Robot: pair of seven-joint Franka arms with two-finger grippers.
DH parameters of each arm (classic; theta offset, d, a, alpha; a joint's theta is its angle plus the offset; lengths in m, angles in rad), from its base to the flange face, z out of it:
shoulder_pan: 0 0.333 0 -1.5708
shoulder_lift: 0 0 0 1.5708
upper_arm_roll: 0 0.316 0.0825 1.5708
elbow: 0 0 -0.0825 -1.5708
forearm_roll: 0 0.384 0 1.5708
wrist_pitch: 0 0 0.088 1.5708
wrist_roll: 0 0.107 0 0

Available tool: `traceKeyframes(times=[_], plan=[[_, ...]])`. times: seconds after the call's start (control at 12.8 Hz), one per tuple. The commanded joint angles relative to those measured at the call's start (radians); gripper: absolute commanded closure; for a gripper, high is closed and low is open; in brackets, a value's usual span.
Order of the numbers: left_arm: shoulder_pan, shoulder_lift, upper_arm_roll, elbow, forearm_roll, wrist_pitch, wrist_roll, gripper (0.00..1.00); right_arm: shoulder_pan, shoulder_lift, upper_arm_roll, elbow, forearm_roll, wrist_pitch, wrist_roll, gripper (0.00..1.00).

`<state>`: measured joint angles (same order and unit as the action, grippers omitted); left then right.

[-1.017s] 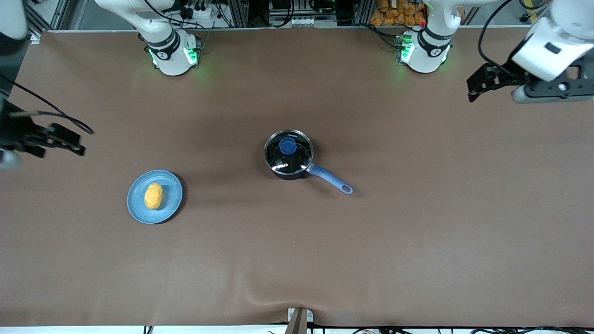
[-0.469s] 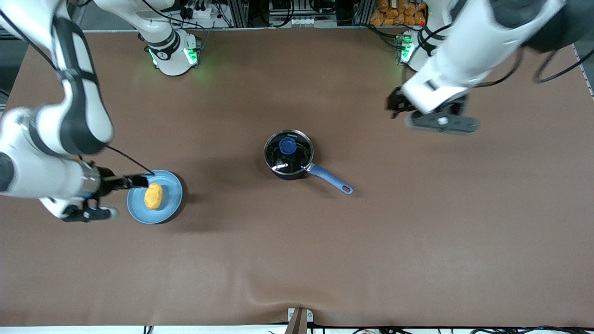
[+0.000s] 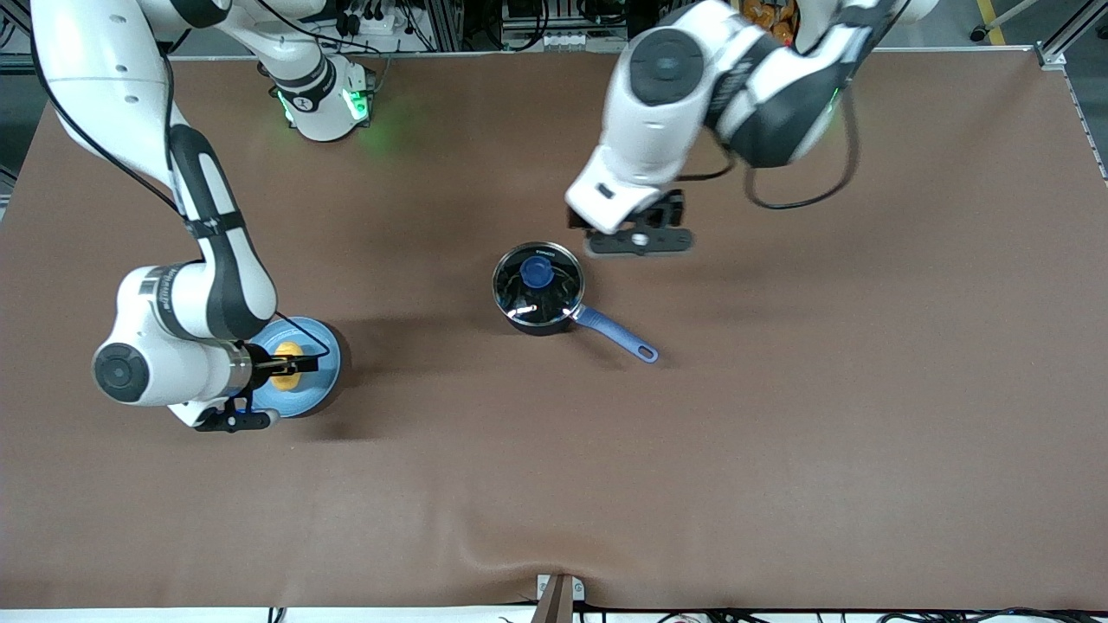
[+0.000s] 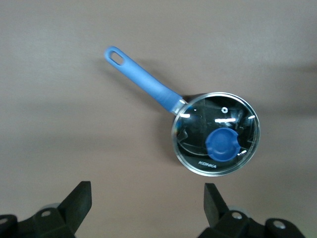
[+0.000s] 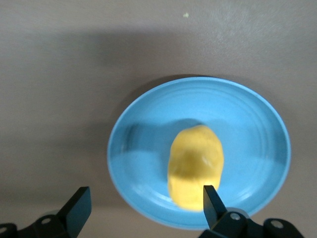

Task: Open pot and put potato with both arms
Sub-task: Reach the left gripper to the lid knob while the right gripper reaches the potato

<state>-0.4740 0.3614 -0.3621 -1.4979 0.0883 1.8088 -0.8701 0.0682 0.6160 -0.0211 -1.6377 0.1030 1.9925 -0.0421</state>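
Observation:
The robot should expect the black pot (image 3: 540,325) to be empty when it lowers the yellow potato in, because only black can be seen through the glass lid (image 3: 539,291).
The black pot (image 3: 537,290) stands mid-table with its glass lid (image 3: 538,277) on and its blue handle (image 3: 616,336) pointing toward the front camera. It also shows in the left wrist view (image 4: 216,134), blue knob (image 4: 223,144) on top. My left gripper (image 3: 658,216) hovers open and empty over the bare table beside the pot; it shows in its wrist view (image 4: 146,198). The yellow potato (image 3: 286,350) lies on a light-blue plate (image 3: 322,346). My right gripper (image 3: 294,368) is open over the plate's edge, one finger (image 5: 212,203) by the potato (image 5: 195,166).
The plate (image 5: 148,144) sits toward the right arm's end of the table, nearer to the front camera than the pot. Brown cloth covers the table. Both arm bases stand along the table edge farthest from the camera.
Both arms have swung in from the table's ends. The right gripper has come down over the plate and potato. The left gripper has moved in beside the pot. Pot and potato have not moved.

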Motion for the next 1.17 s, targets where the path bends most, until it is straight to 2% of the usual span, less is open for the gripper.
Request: traceKeyframes(times=[0.0,0.08,0.55,1.09], plan=[[-0.084,0.097,0.015,0.039,0.070,0.099,-0.148,0.00,-0.027,-0.013,0.003,-0.036,0.012,0.023,-0.031,0.00],[-0.100,0.123,0.014,0.039,0.096,0.150,-0.215,0.00,-0.036,-0.007,0.003,-0.036,0.012,0.023,-0.033,0.00],[-0.160,0.238,0.018,0.057,0.139,0.290,-0.342,0.00,-0.062,0.025,0.004,-0.037,0.014,0.046,-0.048,0.00],[-0.160,0.321,0.017,0.057,0.225,0.330,-0.342,0.00,-0.071,0.039,0.004,-0.059,0.023,0.052,-0.047,0.00]])
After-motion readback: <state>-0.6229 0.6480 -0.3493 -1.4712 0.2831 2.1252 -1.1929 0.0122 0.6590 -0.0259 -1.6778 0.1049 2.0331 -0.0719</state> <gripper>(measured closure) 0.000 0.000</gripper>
